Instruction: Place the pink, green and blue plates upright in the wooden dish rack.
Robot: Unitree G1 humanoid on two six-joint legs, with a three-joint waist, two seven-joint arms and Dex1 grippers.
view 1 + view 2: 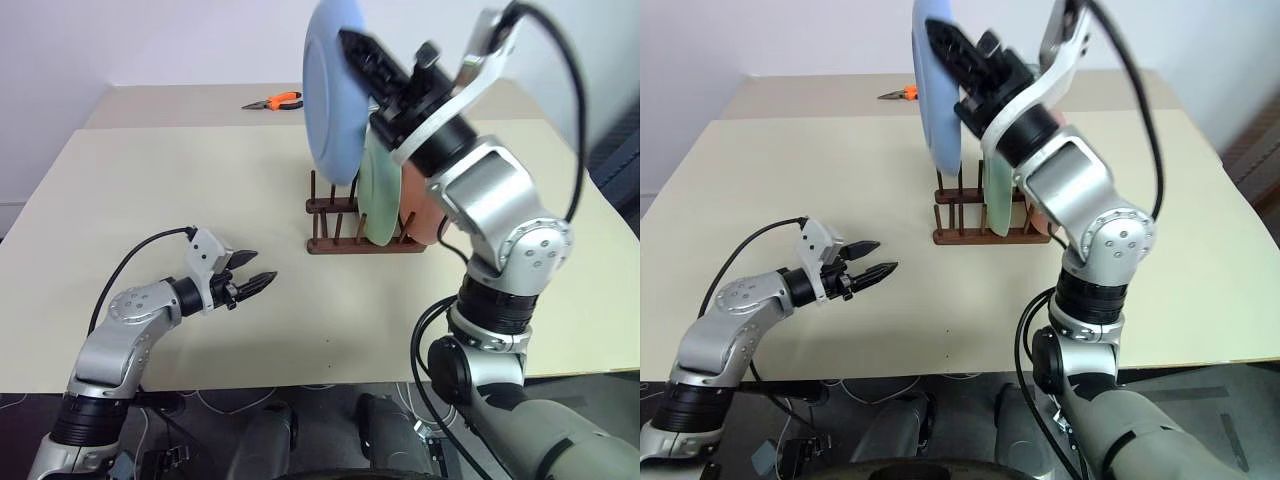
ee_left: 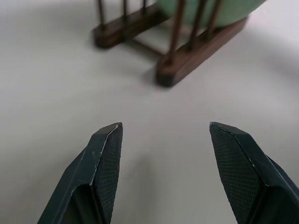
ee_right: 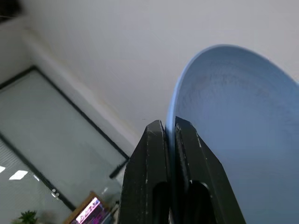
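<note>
The blue plate (image 1: 332, 110) is upright over the rack's empty slot (image 1: 325, 226) beside the green plate, so my right gripper keeps lowering it until the pegs hold it, and then lets it go.
My right gripper (image 1: 358, 45) is shut on the rim of the light blue plate (image 1: 328, 95) and holds it upright in the air above the left end of the wooden dish rack (image 1: 335, 228). In the right wrist view, the fingers (image 3: 156, 154) pinch the edge of that blue plate (image 3: 233, 121). The mint green plate (image 1: 377, 200) stands upright between the rack's pegs, with the pink plate (image 1: 420, 218) upright just to its right. My left gripper (image 1: 251, 270) hovers open and empty low over the table, left of the rack, pointing at it (image 2: 196, 51).
Orange-handled pliers (image 1: 275, 100) lie at the far side of the beige table (image 1: 150, 190). A second table adjoins at the back. Bare tabletop stretches left of the rack and in front of it.
</note>
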